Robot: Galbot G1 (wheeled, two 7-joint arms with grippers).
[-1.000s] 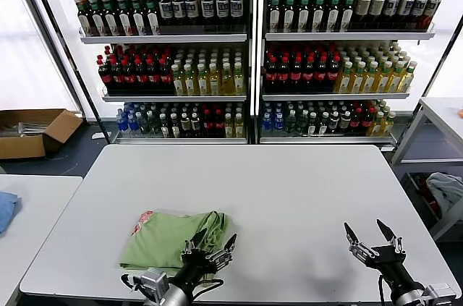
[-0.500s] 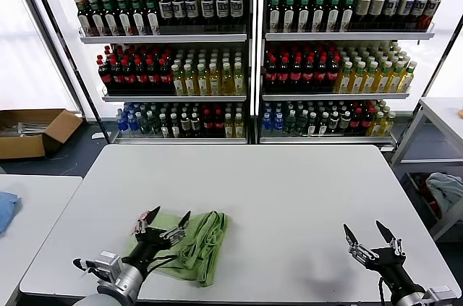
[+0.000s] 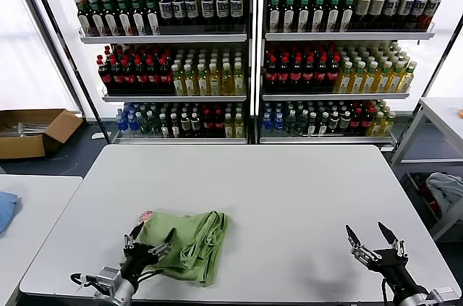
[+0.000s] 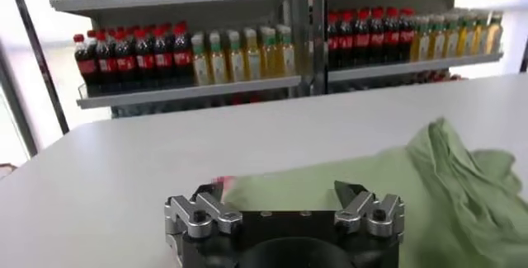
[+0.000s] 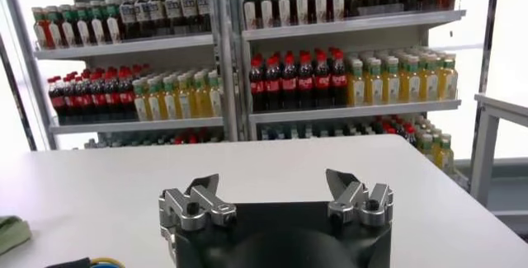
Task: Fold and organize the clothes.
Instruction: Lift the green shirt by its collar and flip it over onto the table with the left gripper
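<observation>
Crumpled folds (image 3: 205, 237) stick up on the green shirt. My left gripper should go back over the shirt and flatten them before taking its red-printed end (image 3: 146, 216).
The clothes, one light green shirt (image 3: 187, 244), lie folded into a bundle on the white table (image 3: 275, 190) near its front left, with a bit of red print at the far left corner. My left gripper (image 3: 149, 242) is open at the shirt's near left edge, holding nothing. From the left wrist, the green shirt (image 4: 396, 187) spreads just beyond the open left gripper (image 4: 283, 194). My right gripper (image 3: 370, 237) waits open and empty over the front right of the table; the right wrist view shows the right gripper (image 5: 272, 185) above bare table, with the shirt's edge (image 5: 11, 232) far off.
Drink shelves (image 3: 249, 53) full of bottles stand behind the table. A second white table (image 3: 29, 212) on the left carries a blue cloth (image 3: 6, 208). A cardboard box (image 3: 32, 131) sits on the floor at left. Another table (image 3: 441, 114) and a pale cloth (image 3: 445, 190) are at right.
My left gripper has moved from the shirt's right front edge leftward to its near left edge, staying open. The shirt bundle has shifted slightly. The right arm barely moved.
</observation>
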